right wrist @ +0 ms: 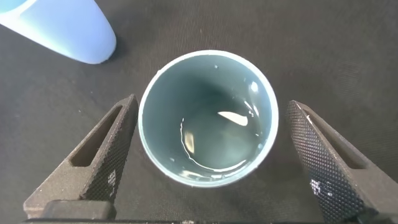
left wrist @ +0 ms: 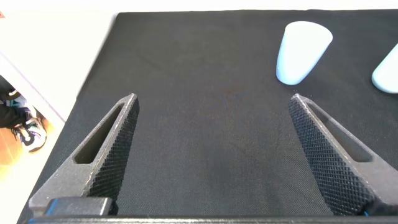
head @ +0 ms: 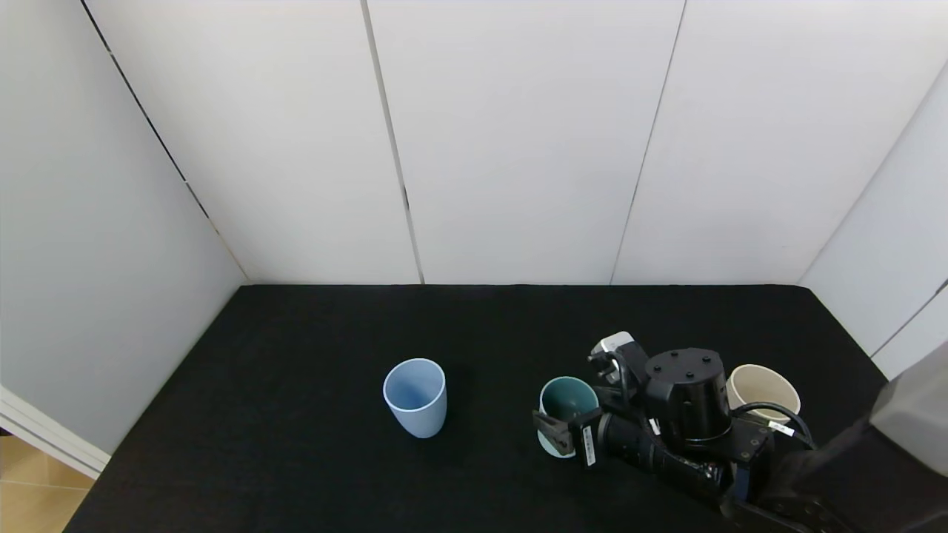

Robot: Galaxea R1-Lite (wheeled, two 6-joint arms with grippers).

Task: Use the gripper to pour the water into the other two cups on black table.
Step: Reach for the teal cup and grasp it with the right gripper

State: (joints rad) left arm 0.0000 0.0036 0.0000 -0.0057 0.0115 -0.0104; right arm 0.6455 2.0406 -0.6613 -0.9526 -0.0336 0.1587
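The teal-green tumbler (head: 566, 409) will pour a thin stream only when I tilt it far over, because the water (right wrist: 217, 142) is low below the tumbler's rim.
A teal-green tumbler (head: 568, 406) stands on the black table (head: 296, 459) at the right. My right gripper (head: 569, 423) is open around it. In the right wrist view the tumbler (right wrist: 208, 118) sits between the spread fingers (right wrist: 102, 155), with a small gap on each side. The water (right wrist: 217, 146) lies shallow in its bottom and shows glints. The light blue cup (head: 415, 396) stands upright to its left, also seen in the right wrist view (right wrist: 62, 28). The cream-white cup (head: 763, 385) stands behind my right wrist, partly hidden. My left gripper (left wrist: 212, 98) is open and empty above bare cloth.
White wall panels close the table at the back and on both sides. The table's left edge (left wrist: 93, 68) shows in the left wrist view, with floor beyond it. The light blue cup (left wrist: 303, 53) and a second pale cup (left wrist: 388, 71) stand beyond the left gripper.
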